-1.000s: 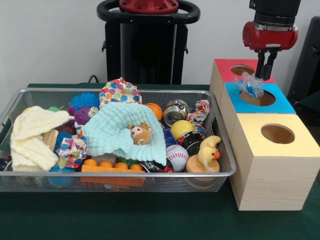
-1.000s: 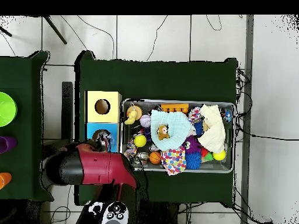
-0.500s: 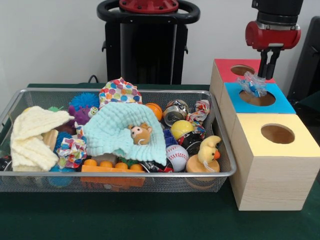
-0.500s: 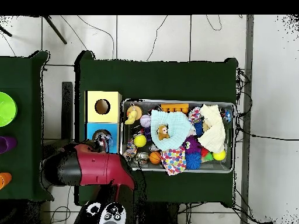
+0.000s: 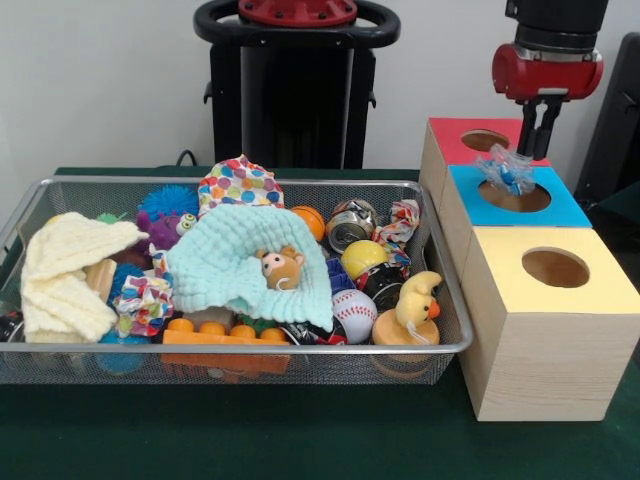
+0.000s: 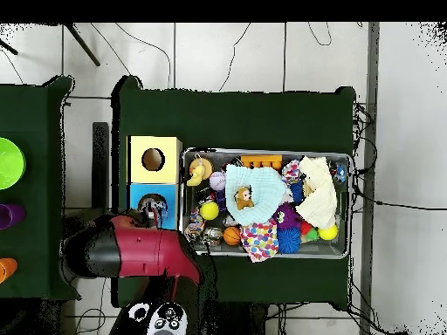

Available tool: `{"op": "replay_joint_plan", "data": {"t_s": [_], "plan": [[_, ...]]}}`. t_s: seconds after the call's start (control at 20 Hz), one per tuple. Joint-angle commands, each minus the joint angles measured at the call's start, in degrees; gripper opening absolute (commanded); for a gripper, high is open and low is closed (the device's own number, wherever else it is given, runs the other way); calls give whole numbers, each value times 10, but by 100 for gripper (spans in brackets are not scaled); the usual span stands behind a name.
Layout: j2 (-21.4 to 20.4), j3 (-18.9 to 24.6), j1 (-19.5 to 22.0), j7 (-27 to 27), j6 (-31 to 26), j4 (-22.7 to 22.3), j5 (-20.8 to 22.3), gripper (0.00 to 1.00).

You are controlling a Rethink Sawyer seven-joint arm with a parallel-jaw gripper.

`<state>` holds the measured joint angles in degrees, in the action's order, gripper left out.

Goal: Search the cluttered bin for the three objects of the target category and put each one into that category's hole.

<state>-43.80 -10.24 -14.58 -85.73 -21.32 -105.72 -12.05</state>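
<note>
My gripper will carry the crumpled wrapper (image 5: 508, 171) over, and the wrapper will fall all the way in, because the hole in the blue box (image 5: 524, 199) is wider than the wrapper.
A crumpled clear and blue plastic wrapper (image 5: 505, 169) hangs from my gripper's fingertips over the hole in the blue box (image 5: 560, 208). From above, the wrapper (image 6: 155, 208) shows at that hole. My gripper (image 5: 536, 150) hangs just above and to the right of it, closed on the wrapper's top. The red box (image 5: 450, 140) stands behind the blue one and the yellow box (image 5: 590, 285) in front. In the overhead view my red arm (image 6: 131, 253) hides the gripper.
The wire bin (image 5: 230, 181) to the left holds a mint cloth with a small monkey (image 5: 281, 266), crushed cans (image 5: 350, 227), balls, a duck (image 5: 415, 300), a cream cloth (image 5: 65, 270) and an orange block (image 5: 215, 335).
My gripper has stayed at the same height and shifted very slightly right. The wrapper has stayed at the blue box's hole.
</note>
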Motion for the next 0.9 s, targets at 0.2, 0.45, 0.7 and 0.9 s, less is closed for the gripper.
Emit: {"op": "replay_joint_plan", "data": {"t_s": [0.2,0.45,0.7,0.9], "plan": [[27,10,5,-148,23,6,-21,0],[30,7,3,-145,16,13,-22,0],[37,1,-5,-149,3,29,-26,0],[43,-6,-9,-149,-13,46,-25,0]]}}
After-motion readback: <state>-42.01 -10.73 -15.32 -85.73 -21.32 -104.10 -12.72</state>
